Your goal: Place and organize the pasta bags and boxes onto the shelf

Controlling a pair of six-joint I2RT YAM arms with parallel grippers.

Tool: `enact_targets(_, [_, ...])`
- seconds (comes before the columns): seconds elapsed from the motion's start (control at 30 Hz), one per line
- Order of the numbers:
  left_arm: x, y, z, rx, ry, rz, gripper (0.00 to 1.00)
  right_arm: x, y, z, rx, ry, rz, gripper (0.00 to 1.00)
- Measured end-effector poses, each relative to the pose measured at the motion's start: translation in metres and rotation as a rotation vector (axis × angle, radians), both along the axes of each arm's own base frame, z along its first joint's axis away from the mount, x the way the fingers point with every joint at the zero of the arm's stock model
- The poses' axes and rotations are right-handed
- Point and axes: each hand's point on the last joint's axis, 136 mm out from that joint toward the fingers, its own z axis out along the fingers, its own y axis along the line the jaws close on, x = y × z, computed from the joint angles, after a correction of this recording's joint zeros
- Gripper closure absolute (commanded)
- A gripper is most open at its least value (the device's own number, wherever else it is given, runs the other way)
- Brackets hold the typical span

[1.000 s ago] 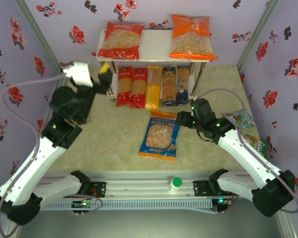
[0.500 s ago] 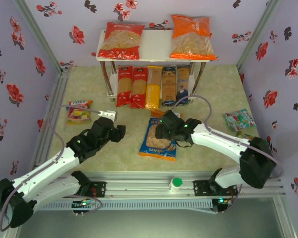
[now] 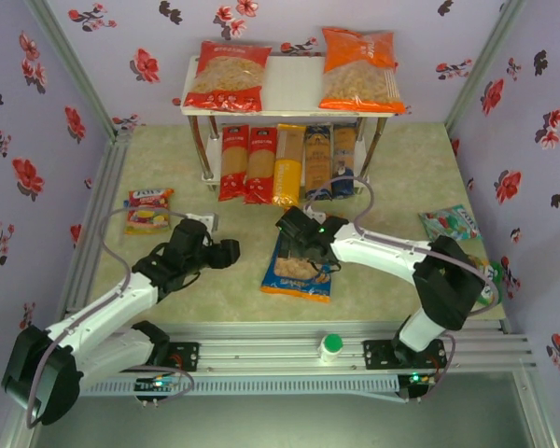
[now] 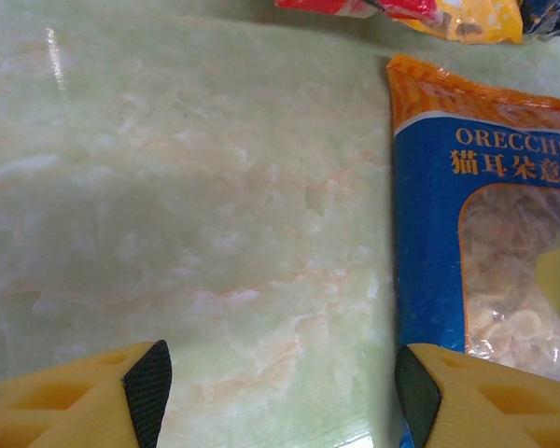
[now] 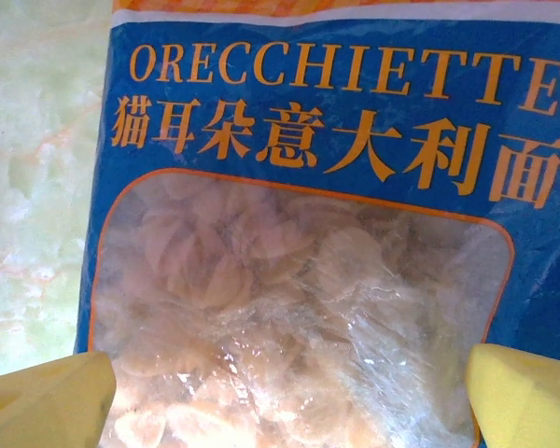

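Next, my right gripper pinches the bag's clear window (image 3: 294, 268) and lifts, because the blue bag (image 3: 273, 278) lies flat under my right gripper and outside my left gripper's fingers.
The blue bag with orange edges (image 3: 301, 265) lies flat on the table in front of the shelf (image 3: 289, 86). My right gripper (image 3: 292, 239) hovers over its upper part; in the right wrist view the gripper (image 5: 289, 397) is open, yellow fingers either side of the bag's clear window (image 5: 308, 308). My left gripper (image 3: 230, 251) sits low, just left of the bag, open over bare table (image 4: 280, 392), with the bag (image 4: 467, 233) beside its right finger. The red bag (image 3: 227, 77) and orange bag (image 3: 358, 70) lie on the top board. The two red (image 3: 246, 164), one yellow (image 3: 288, 164) and two blue (image 3: 329, 161) pasta bags fill the lower tier.
A red-and-yellow snack packet (image 3: 147, 209) lies at the left. At the right, beside my right arm, is a teal packet (image 3: 453, 227). A white bottle with a green cap (image 3: 331, 346) stands on the front rail. The top board has a gap between its two bags.
My left arm dropped from beside the shelf to the table, left of the blue bag. My right gripper swung left from the bag's right side to over its upper part.
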Motion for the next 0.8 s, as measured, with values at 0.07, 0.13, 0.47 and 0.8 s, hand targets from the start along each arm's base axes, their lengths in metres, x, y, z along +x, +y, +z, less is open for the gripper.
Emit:
enact_targets(0.07, [0.002,0.000,0.005,-0.019,-0.012,0.002,0.32,0.002,0.001,-0.002,-0.017,0.008,-0.002,0.01])
enact_targets(0.13, [0.003,0.001,0.008,-0.036,-0.024,0.005,0.32,0.003,0.002,-0.004,-0.029,0.015,-0.003,0.01])
enact_targets(0.47, [0.010,0.005,0.014,-0.072,-0.041,0.017,0.32,0.003,0.004,-0.022,-0.075,0.061,-0.003,0.01])
enact_targets(0.8, [0.012,0.005,0.016,-0.082,-0.044,0.018,0.33,0.003,0.009,-0.031,-0.039,0.098,0.010,0.13])
